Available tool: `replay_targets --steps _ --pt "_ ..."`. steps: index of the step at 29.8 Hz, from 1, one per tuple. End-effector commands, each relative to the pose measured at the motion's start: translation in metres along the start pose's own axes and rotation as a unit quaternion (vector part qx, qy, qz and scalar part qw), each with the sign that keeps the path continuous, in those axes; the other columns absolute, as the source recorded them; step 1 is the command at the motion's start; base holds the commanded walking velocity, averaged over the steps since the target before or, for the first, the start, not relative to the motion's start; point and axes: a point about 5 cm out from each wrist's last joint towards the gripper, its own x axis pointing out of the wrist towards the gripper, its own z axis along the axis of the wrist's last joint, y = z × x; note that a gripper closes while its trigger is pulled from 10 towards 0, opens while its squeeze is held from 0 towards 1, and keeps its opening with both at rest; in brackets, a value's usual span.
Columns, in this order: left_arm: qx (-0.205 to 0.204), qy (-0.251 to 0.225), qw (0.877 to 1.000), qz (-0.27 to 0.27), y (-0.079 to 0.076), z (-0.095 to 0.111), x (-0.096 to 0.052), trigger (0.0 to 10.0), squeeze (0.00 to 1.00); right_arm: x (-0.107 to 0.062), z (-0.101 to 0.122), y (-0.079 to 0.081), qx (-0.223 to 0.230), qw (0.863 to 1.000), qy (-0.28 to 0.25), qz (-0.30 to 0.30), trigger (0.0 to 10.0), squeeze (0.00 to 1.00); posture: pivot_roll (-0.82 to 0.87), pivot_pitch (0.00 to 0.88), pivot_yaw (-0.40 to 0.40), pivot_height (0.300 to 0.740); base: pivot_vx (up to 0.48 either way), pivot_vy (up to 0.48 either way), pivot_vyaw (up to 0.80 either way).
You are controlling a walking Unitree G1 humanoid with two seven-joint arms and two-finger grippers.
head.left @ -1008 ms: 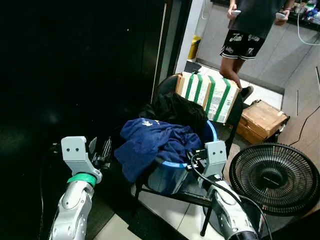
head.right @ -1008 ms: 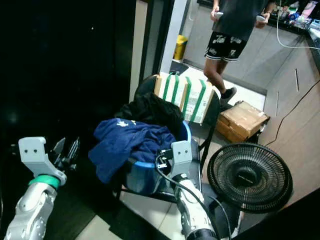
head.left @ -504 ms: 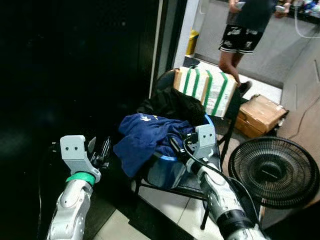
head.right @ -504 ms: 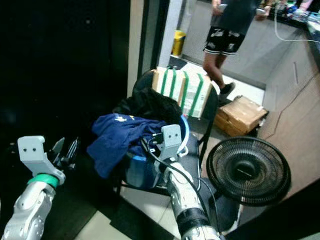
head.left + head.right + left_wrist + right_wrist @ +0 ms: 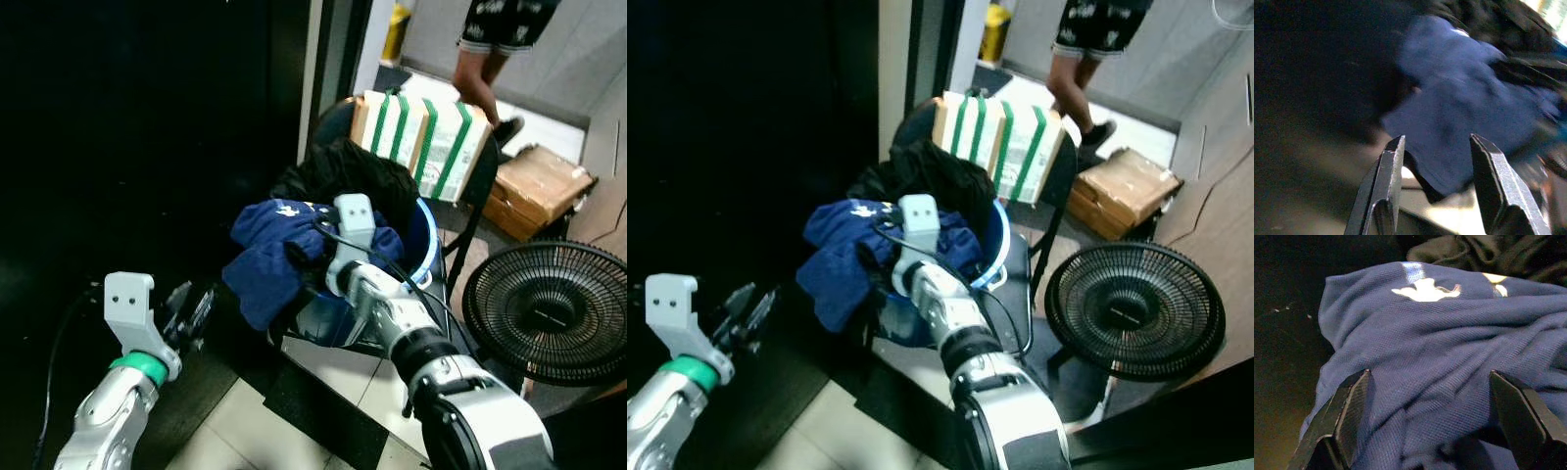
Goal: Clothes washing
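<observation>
I expect the navy blue shirt (image 5: 266, 270) to come away by itself and hang limp when I lift it, because it hangs loosely in front of the black garment (image 5: 338, 184).
A navy blue shirt (image 5: 265, 255) with a white logo hangs over the left rim of a blue basin (image 5: 427, 238) that stands on a black chair. A black garment (image 5: 343, 178) lies behind it in the basin. My right gripper (image 5: 1427, 396) reaches over the shirt, open, with one finger (image 5: 1347, 411) on each side of the cloth and nothing held. Low at the left, beside the chair, my left gripper (image 5: 191, 305) is open and apart from the shirt. The left wrist view looks past its fingers (image 5: 1388, 181) toward the shirt (image 5: 1459, 112).
A green-striped white box (image 5: 421, 137) leans at the chair's back. A brown carton (image 5: 544, 184) and a black floor fan (image 5: 549, 318) stand to the right. A person's legs (image 5: 485, 69) are in the doorway behind. A dark wall closes off the left.
My right arm has reached forward and left from beside the basin to over the blue shirt. The left gripper has dropped a little. The camera has tilted downward.
</observation>
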Motion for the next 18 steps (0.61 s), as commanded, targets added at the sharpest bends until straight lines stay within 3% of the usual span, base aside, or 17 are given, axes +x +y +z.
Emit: replay_targets --steps 1,2,5,17,18 --pt "-0.009 0.014 1.000 -0.024 -0.006 -0.004 -0.003 10.0 0.00 0.001 -0.012 0.004 -0.001 0.999 0.034 0.008 10.0 1.00 0.11 0.209 0.003 0.740 0.000 0.000 0.00" --pt "-0.001 0.026 0.998 -0.055 -0.009 -0.004 -0.009 10.0 0.00 0.002 -0.017 0.010 -0.032 0.998 0.058 0.022 10.0 1.00 0.11 0.209 0.003 0.740 0.000 0.000 0.00" --pt "0.007 0.034 0.997 -0.074 -0.013 -0.005 -0.012 10.0 0.00 0.002 -0.024 0.012 -0.052 0.995 0.075 0.030 10.0 1.00 0.12 0.217 0.000 0.740 0.000 0.000 0.00" --pt "0.016 0.042 0.996 -0.073 -0.023 -0.012 -0.013 10.0 0.00 -0.001 -0.040 0.012 -0.086 0.987 0.128 0.047 10.0 1.00 0.10 0.230 -0.005 0.740 0.000 0.000 0.00" --pt "0.013 0.046 0.996 -0.078 -0.026 -0.012 -0.014 10.0 0.00 -0.002 -0.044 0.013 -0.088 0.984 0.143 0.054 10.0 0.89 0.10 0.230 -0.005 0.740 0.000 0.000 0.00"
